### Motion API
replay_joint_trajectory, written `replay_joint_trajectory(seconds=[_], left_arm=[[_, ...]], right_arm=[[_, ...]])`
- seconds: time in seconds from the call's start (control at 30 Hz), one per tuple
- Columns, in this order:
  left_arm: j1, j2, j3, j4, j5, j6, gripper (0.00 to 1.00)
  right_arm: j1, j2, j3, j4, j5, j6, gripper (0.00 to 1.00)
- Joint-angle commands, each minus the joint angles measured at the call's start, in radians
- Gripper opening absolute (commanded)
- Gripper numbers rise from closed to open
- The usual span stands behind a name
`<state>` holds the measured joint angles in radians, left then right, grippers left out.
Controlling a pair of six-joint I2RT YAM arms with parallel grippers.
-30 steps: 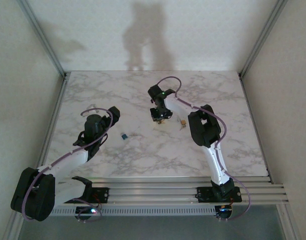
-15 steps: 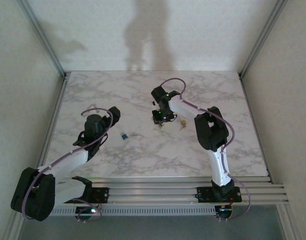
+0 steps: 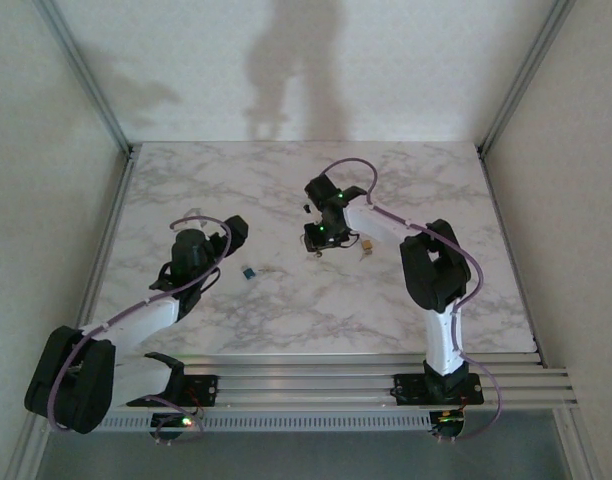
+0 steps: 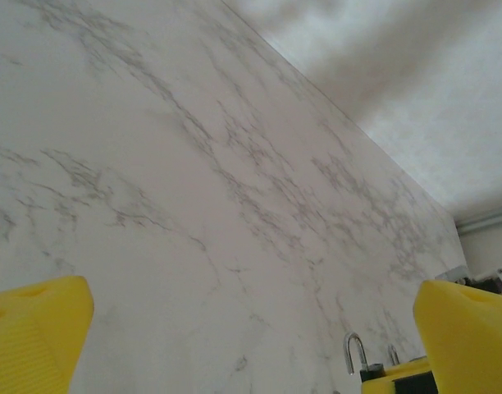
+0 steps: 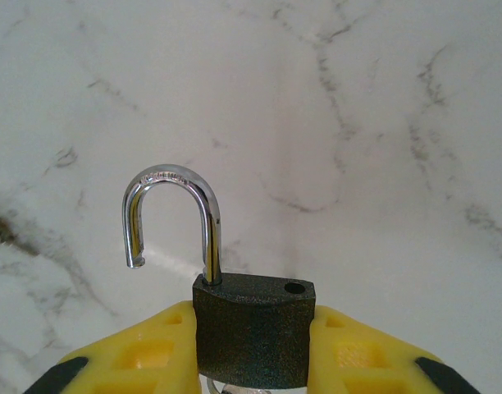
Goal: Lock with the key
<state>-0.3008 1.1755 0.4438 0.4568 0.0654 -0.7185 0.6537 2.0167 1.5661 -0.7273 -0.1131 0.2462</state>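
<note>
The padlock's open shackle (image 5: 211,226) sticks out clear of my right gripper's fingers, so my left gripper should keep moving toward the shackle's curved top (image 5: 171,174) and close there.
My right gripper (image 5: 253,349) is shut on the dark body of a padlock (image 5: 253,328). Its chrome shackle (image 5: 173,217) stands open, swung clear of its hole. From above, this gripper (image 3: 320,238) hovers over the middle of the marble table (image 3: 286,320). A small blue piece that looks like another padlock (image 3: 248,271) lies on the marble between the arms, left of the held padlock. My left gripper (image 3: 224,236) is open just left of the blue piece, with nothing between its yellow fingers (image 4: 38,332). Its camera catches the padlock's shackle (image 4: 353,353) at the lower right.
A small brass-coloured piece (image 3: 366,243) lies on the marble just right of my right gripper. Metal frame posts (image 3: 101,100) and white walls close in the table on both sides and at the back.
The right arm's elbow has swung to the right while its gripper stayed over the table's middle with the padlock. The left gripper has edged slightly towards the key.
</note>
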Motion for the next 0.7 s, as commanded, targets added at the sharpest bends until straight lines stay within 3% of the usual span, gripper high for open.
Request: replay_joint_trajectory(seconds=[0.0, 0.3, 0.67], left_arm=[[-0.017, 0.024, -0.007, 0.066, 0.084, 0.004, 0.99], [-0.034, 0.09, -0.017, 0.183, 0.235, -0.032, 0.99], [-0.038, 0.207, -0.008, 0.313, 0.402, -0.099, 0.91]], right_arm=[[0.02, -0.065, -0.027, 0.028, -0.043, -0.003, 0.24], [0.055, -0.126, -0.082, 0.069, -0.083, -0.007, 0.24], [0.111, -0.157, -0.122, 0.123, -0.109, -0.037, 0.24]])
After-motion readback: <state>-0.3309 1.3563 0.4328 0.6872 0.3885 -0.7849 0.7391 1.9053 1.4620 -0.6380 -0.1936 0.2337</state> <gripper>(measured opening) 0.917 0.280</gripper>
